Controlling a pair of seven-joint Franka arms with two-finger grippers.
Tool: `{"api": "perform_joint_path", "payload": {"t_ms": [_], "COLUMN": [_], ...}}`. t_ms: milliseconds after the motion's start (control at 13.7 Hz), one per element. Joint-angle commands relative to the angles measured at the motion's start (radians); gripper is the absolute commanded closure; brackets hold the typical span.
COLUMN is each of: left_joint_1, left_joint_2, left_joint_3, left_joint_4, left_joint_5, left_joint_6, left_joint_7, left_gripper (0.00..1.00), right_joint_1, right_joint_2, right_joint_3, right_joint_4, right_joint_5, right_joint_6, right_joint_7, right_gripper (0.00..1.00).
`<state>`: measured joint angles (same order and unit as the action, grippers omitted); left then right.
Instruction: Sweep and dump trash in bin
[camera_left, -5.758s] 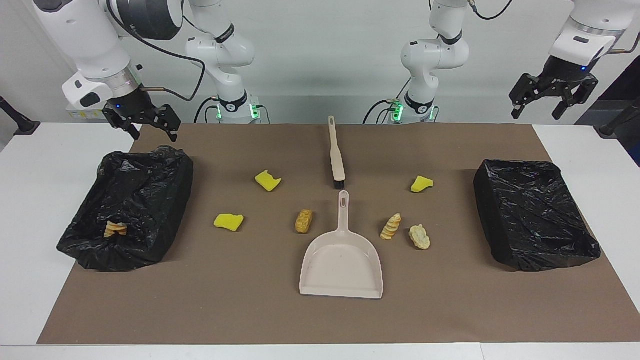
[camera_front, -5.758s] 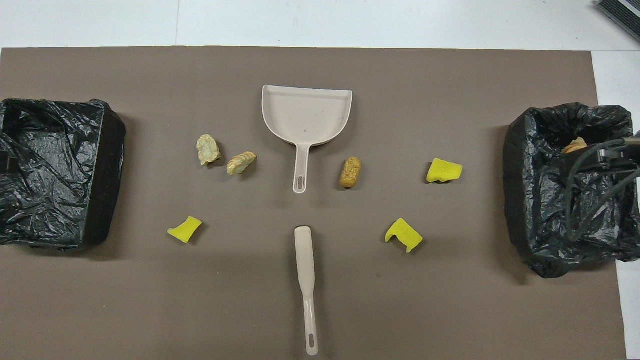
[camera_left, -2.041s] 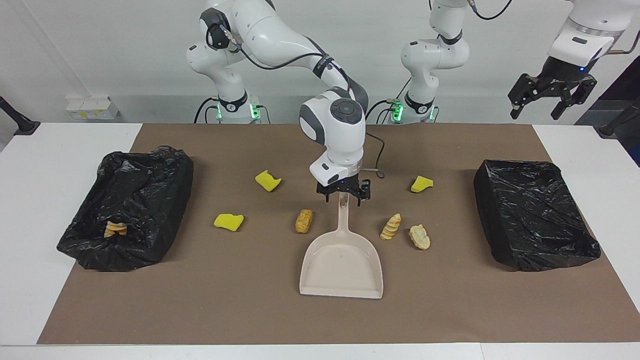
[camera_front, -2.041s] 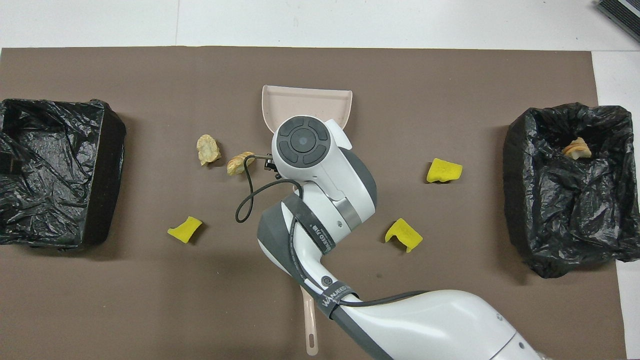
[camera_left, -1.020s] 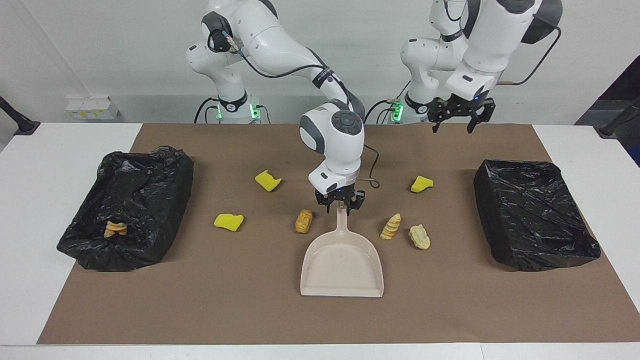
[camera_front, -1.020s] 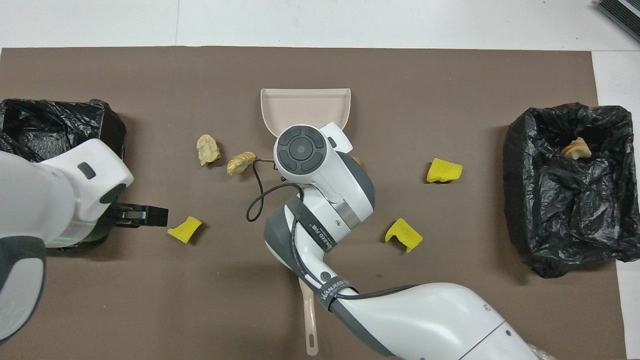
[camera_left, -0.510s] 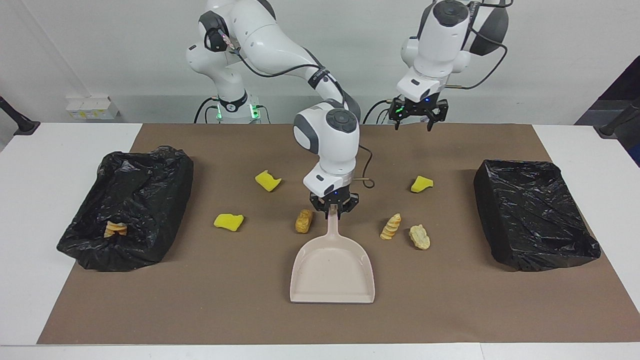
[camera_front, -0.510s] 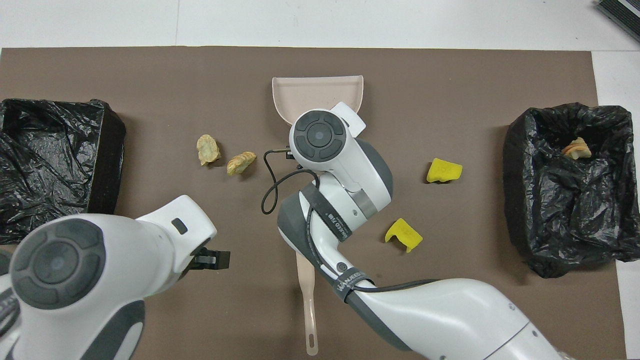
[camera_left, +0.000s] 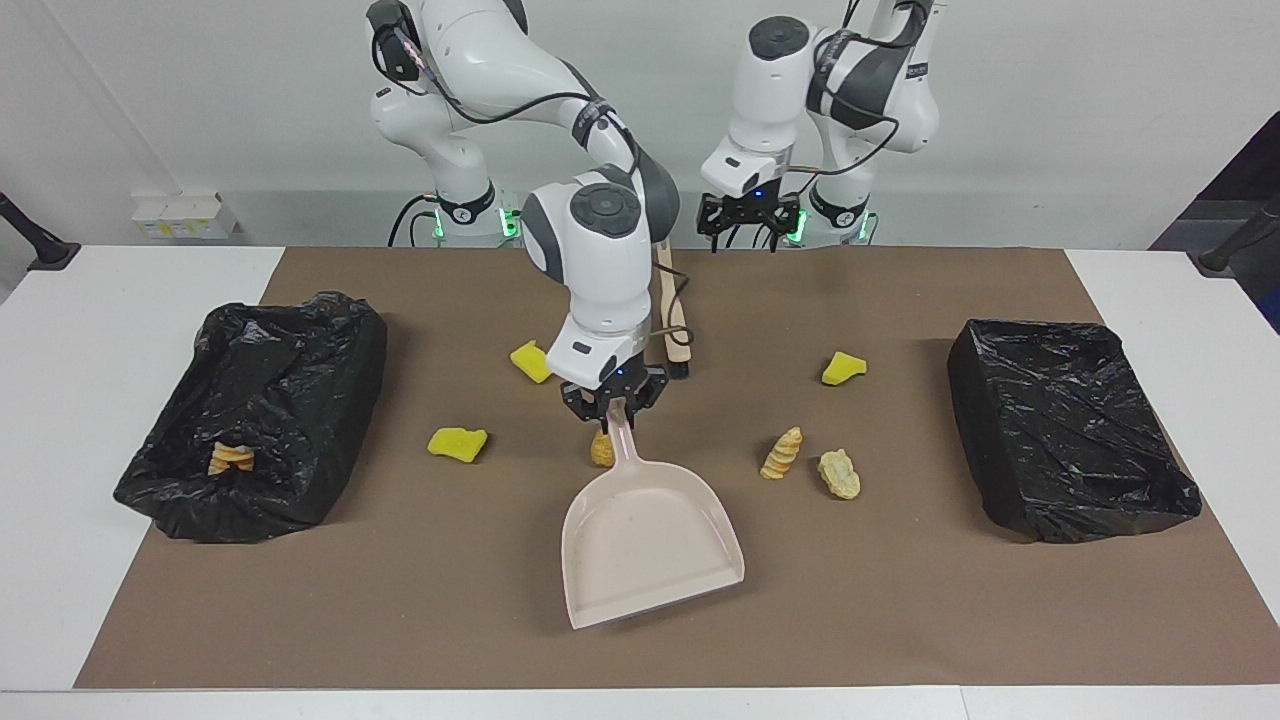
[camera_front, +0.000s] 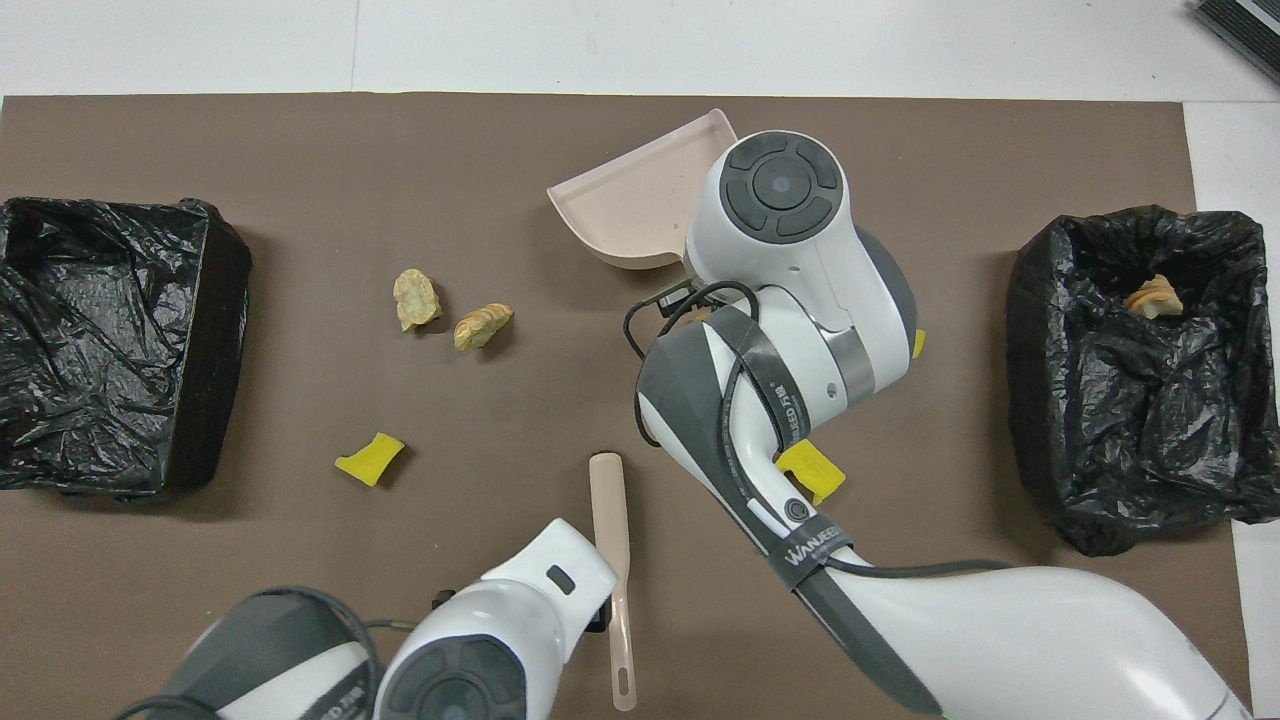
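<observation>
Next, my right gripper turns the beige dustpan's open edge (camera_front: 636, 151) toward the lumps while my left gripper takes the brush (camera_front: 621, 660), because that edge points past the lumps now.
My right gripper (camera_left: 614, 408) is shut on the handle of the beige dustpan (camera_left: 650, 540), which hangs tilted just above the mat. One golden-brown trash lump (camera_left: 601, 452) lies partly hidden by that handle. Two more lumps (camera_left: 783, 452) (camera_left: 838, 473) lie toward the left arm's end. Yellow trash chunks (camera_left: 458, 441) (camera_left: 530, 360) (camera_left: 843, 368) are scattered on the mat. The beige brush (camera_front: 612, 560) lies near the robots, and my left gripper (camera_left: 748, 224) hovers open above its handle end. A black-bagged bin (camera_left: 340, 400) at the right arm's end holds one lump (camera_left: 232, 459).
A second black-bagged bin (camera_left: 1040, 335) stands at the left arm's end of the brown mat (camera_left: 400, 600). In the overhead view the right arm's wrist (camera_front: 790, 250) covers the dustpan's handle and part of a yellow chunk (camera_front: 916, 343).
The right gripper has lifted the dustpan and swung it toward the right arm's end, tilting it. The left arm has travelled from its end of the table to above the brush handle.
</observation>
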<state>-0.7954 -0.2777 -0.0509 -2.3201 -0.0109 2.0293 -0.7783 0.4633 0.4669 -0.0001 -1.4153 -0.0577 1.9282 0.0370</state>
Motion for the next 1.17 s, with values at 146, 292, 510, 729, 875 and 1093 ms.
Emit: {"api": "perform_joint_path", "payload": {"t_ms": [146, 292, 510, 729, 875, 1093], "left_joint_1": [-0.126, -0.127, -0.143, -0.146, -0.172, -0.174], "left_joint_2": [0.195, 0.196, 0.198, 0.181, 0.178, 0.180], "left_joint_3": [0.020, 0.020, 0.019, 0.017, 0.017, 0.016], "left_joint_4": [-0.007, -0.008, -0.022, -0.051, -0.053, -0.059], "left_joint_5": [-0.012, -0.012, -0.012, -0.030, -0.082, -0.132], "left_joint_6": [0.199, 0.197, 0.200, 0.198, 0.197, 0.197], "left_joint_7": [-0.101, -0.099, -0.092, -0.099, -0.089, -0.062], "left_gripper": [0.00, 0.00, 0.10, 0.22, 0.22, 0.23], "right_joint_1": [-0.066, -0.095, -0.101, -0.126, -0.126, -0.126], "right_joint_2": [-0.057, -0.065, -0.068, -0.080, -0.094, -0.106], "right_joint_3": [0.008, 0.008, 0.008, 0.008, 0.006, 0.008], "right_joint_4": [-0.045, -0.044, -0.048, -0.082, -0.111, -0.143], "right_joint_5": [0.013, 0.015, 0.015, 0.015, 0.013, 0.013], "right_joint_6": [-0.043, -0.048, -0.048, -0.048, -0.032, -0.022], "right_joint_7": [-0.400, -0.552, -0.710, -0.796, -0.830, -0.833], "right_gripper": [1.00, 1.00, 1.00, 1.00, 1.00, 1.00]}}
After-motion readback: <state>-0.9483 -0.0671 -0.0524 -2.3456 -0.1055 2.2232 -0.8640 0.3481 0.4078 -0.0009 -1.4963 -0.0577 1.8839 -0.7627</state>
